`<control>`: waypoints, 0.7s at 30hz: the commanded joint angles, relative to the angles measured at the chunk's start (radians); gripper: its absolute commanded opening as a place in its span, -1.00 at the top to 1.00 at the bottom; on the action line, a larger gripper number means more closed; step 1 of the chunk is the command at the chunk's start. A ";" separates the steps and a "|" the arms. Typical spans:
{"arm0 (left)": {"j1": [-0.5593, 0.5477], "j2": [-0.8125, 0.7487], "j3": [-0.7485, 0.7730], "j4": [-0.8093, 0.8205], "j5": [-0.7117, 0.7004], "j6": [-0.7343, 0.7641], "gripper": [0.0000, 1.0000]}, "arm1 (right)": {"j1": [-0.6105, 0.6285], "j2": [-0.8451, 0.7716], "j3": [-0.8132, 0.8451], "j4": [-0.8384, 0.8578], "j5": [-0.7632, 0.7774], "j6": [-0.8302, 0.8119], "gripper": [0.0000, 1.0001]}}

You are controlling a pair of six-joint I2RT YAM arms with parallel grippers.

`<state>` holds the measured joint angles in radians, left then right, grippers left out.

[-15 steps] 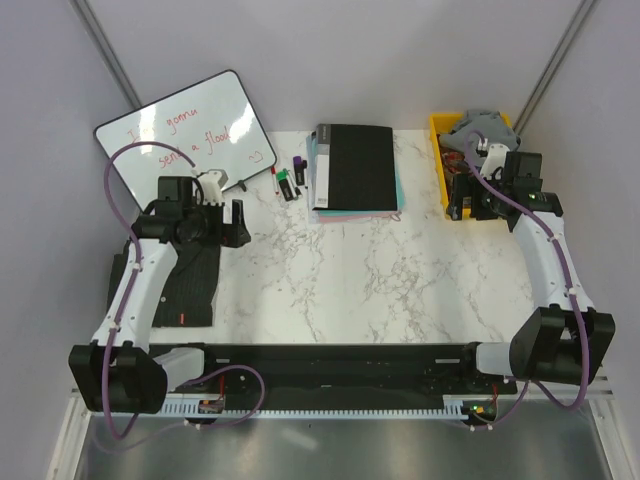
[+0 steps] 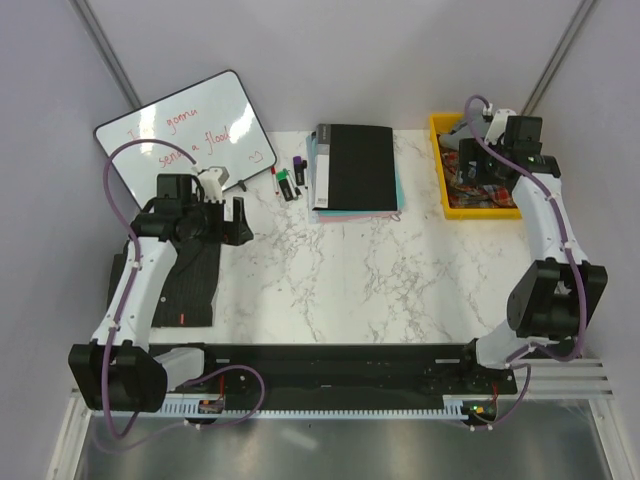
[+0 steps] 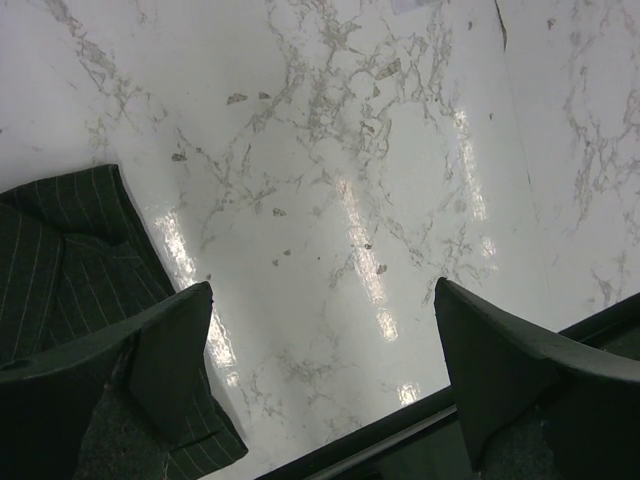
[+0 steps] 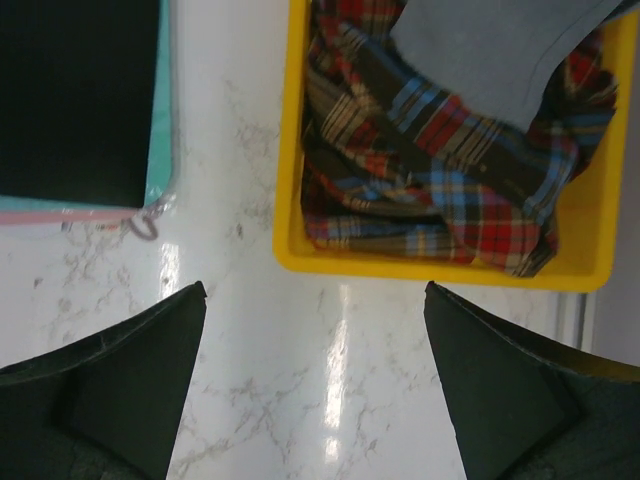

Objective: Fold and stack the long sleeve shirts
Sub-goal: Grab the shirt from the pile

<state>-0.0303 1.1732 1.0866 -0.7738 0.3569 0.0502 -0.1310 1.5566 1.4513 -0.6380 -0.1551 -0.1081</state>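
I should keep moving my right gripper over the bin until its open fingers are on both sides of the grey shirt (image 4: 490, 62), because the grey shirt lies free on top of the plaid shirt (image 4: 470, 135).
The dark charcoal striped shirt (image 2: 190, 290) lies folded at the table's left edge; its corner shows in the left wrist view (image 3: 60, 240). My left gripper (image 2: 235, 222) is open and empty (image 3: 322, 288), above bare table just right of that shirt. The plain grey shirt (image 4: 500, 50) lies on a plaid shirt (image 4: 430, 170) in the yellow bin (image 4: 290, 150) at the back right (image 2: 480, 211). In the top view the grey shirt (image 2: 458, 130) is partly hidden by my right arm. My right gripper (image 2: 468, 168) is open and empty (image 4: 315, 289), held high just in front of the bin's near wall.
A flat black book with a teal edge (image 2: 355, 165) lies at the back middle, left of the bin (image 4: 80, 100). A whiteboard (image 2: 185, 135) leans at the back left, with markers (image 2: 285, 182) beside it. A black rail runs along the near edge.
My right arm has stretched toward the back and its gripper now sits over the yellow bin's front. The left arm has barely moved.
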 commanded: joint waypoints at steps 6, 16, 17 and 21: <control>-0.002 0.049 0.107 0.013 0.119 0.016 -0.99 | -0.002 0.384 0.417 0.146 0.170 0.021 -0.96; -0.002 0.083 0.099 0.015 0.100 0.028 -0.99 | -0.001 0.689 0.610 0.319 0.284 0.059 -0.96; -0.002 0.085 0.098 0.016 0.099 0.028 -0.99 | 0.001 0.720 0.621 0.324 0.302 0.056 -0.94; -0.002 0.077 0.095 0.015 0.074 0.030 -0.99 | 0.001 0.746 0.675 0.322 0.316 0.030 0.02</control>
<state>-0.0303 1.2560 1.1664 -0.7715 0.4465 0.0502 -0.1310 2.2959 2.0407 -0.3676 0.1101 -0.0757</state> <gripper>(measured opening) 0.993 0.720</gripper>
